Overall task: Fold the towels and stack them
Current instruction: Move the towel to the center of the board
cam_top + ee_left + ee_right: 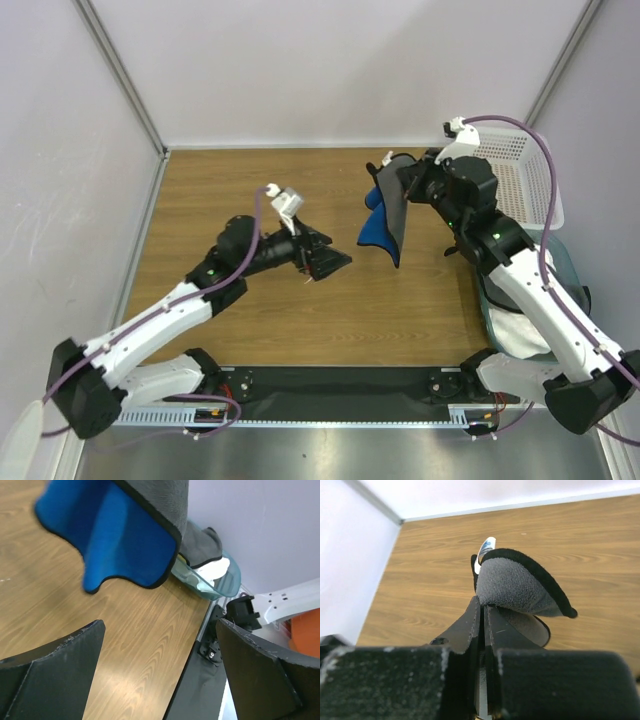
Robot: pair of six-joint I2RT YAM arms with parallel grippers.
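Note:
The dark grey towel hangs bunched, and my right gripper is pinching it at a fold [402,170], so next my left gripper grabs the corner [372,169] next to the white tag.
A small dark grey towel [398,205] with a blue underside hangs in the air over the right half of the table. My right gripper [408,180] is shut on its top edge. In the right wrist view the fingers [482,602] pinch a grey fold [515,585] with a dark rim. My left gripper [332,262] hovers left of the hanging towel, open, with nothing between its fingers [160,670]. In the left wrist view the blue side [125,545] fills the upper part. A white towel [512,330] lies bunched at the right edge, under the right arm.
A white perforated basket [520,180] stands at the back right. A pale bluish translucent bin [227,580] holds the white cloth near the right arm's base. Grey walls close in the table on the left, back and right.

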